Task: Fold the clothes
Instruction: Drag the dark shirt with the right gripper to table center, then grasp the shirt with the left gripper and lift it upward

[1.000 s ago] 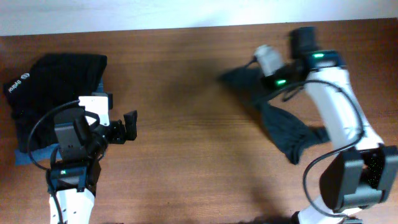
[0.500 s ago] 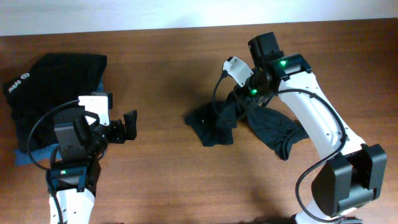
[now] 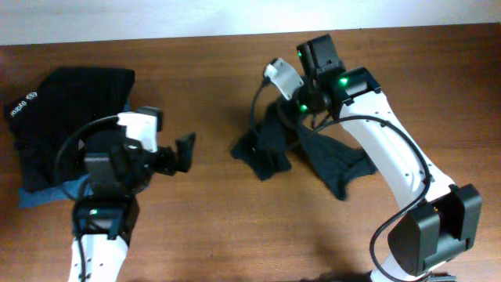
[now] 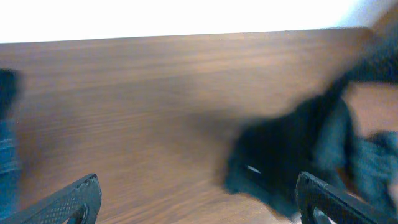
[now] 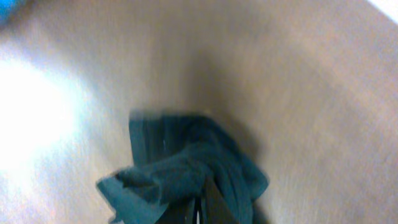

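I keep moving my open left gripper to the black garment's nearest end (image 3: pixel 248 149) until its fingers close on the cloth, because there is clear wood (image 3: pixel 211 149) on the way there.
The black garment (image 3: pixel 329 160) lies crumpled right of the table's middle, one end lifted. My right gripper (image 3: pixel 280 119) is shut on that raised end; in the right wrist view the dark cloth (image 5: pixel 186 165) bunches around the closed gripper (image 5: pixel 204 208). A stack of other black clothes (image 3: pixel 74 102), one with white lettering (image 3: pixel 23 104), sits at the far left on blue denim (image 3: pixel 43 194). My left gripper (image 3: pixel 178 155) stands open and empty above bare wood between the stack and the garment. In the left wrist view the garment (image 4: pixel 298 155) with a small white mark (image 4: pixel 252 168) lies ahead of the open gripper (image 4: pixel 199 202).
The brown wooden table (image 3: pixel 203 227) ends at a white wall along the far edge (image 3: pixel 196 31). The right arm (image 3: pixel 391 157) arches over the garment's right part. A cable (image 3: pixel 66 145) loops beside the left arm.
The right arm has dragged the black garment leftward toward the table's middle. The left arm has moved right, toward the garment, its gripper staying open.
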You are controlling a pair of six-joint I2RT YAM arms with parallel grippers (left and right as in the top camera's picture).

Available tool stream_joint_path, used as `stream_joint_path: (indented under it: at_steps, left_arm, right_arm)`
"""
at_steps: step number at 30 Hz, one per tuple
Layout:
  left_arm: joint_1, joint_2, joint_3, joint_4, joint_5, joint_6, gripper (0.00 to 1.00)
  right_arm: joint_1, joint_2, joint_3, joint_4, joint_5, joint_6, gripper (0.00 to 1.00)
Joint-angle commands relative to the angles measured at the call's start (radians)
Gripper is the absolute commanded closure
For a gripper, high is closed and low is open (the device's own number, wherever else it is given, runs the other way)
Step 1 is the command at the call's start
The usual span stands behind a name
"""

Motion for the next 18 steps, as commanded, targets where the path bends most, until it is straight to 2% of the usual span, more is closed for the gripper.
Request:
stream_joint_path:
  at_steps: [1,5,14,18]
  left_arm:
    - [-0.09,0.048,0.018,0.014,-0.043,-0.021,0.01]
    - [-0.158,0.095,0.018,0.016,-0.127,-0.021,0.01]
    - [-0.177,0.14,0.018,0.062,-0.109,-0.021,0.01]
    - [-0.192,0.17,0.018,0.095,-0.109,-0.021,0.01]
  right_arm:
    - [0.05,-0.03,0.035,0.069,-0.002,0.161,0.96]
    - [0.093,-0.03,0.035,0.124,0.039,0.161,0.9]
    - [0.101,-0.03,0.035,0.095,0.061,0.16,0.88]
    - [0.101,-0.03,0.035,0.089,0.156,0.161,0.8]
